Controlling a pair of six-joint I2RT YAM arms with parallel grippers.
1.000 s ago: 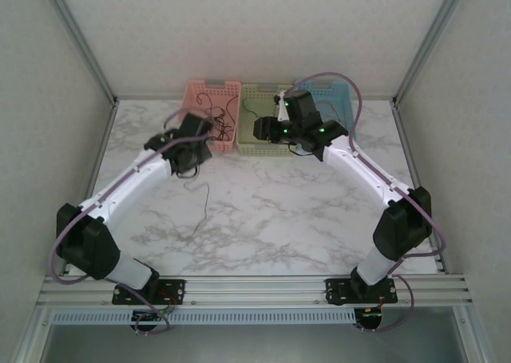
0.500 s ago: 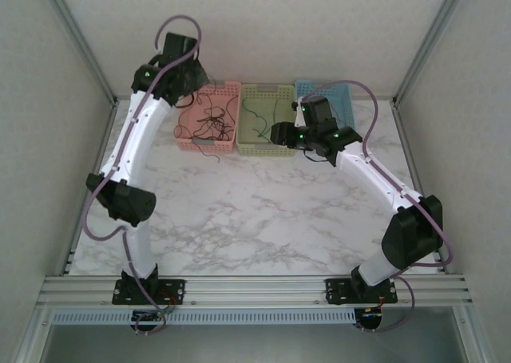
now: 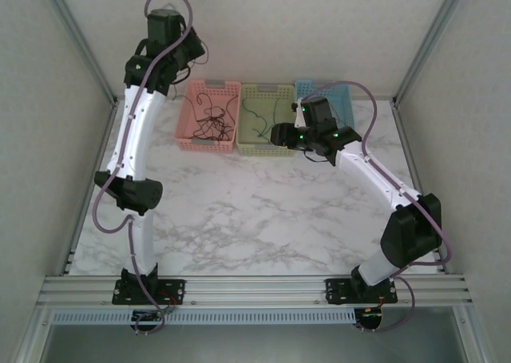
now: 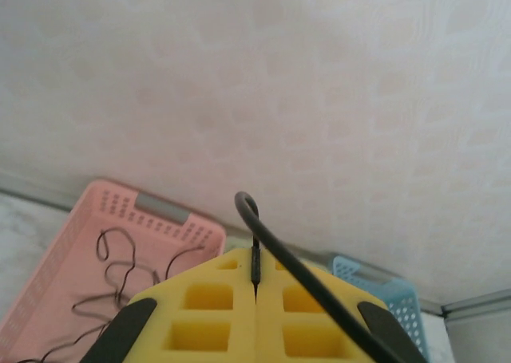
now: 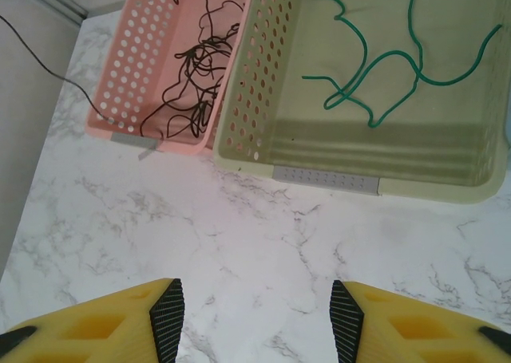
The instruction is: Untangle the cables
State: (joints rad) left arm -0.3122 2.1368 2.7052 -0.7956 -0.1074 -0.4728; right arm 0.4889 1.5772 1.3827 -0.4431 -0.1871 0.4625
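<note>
The held black cable [image 4: 265,233] matches the black cables in the pink basket [image 3: 207,116], so the left gripper keeps moving toward that open basket and lets go above it.
My left gripper [image 3: 192,52] is raised high above the pink basket [image 3: 209,142]. In the left wrist view its yellow jaws [image 4: 255,259] are pressed together on a black cable [image 4: 249,211] that loops above the tips and trails off to the lower right. A tangle of black cables [image 5: 194,76] lies in the pink basket [image 5: 120,68]. A green cable [image 5: 383,64] lies in the green basket [image 5: 359,167]. My right gripper [image 5: 257,319] hangs open over bare marble just in front of the green basket, nothing between its fingers; from above my right gripper [image 3: 277,133] is at that basket's near right corner.
A blue basket [image 3: 342,96] stands to the right of the green basket [image 3: 263,146], all three in a row against the back wall. A thin black strand [image 5: 40,56] crosses the left wall. Metal frame posts rise at the back corners.
My left arm has swung up from low over the table to high above the pink basket, carrying the black cable. My right gripper drew back slightly to the right, then stayed put.
</note>
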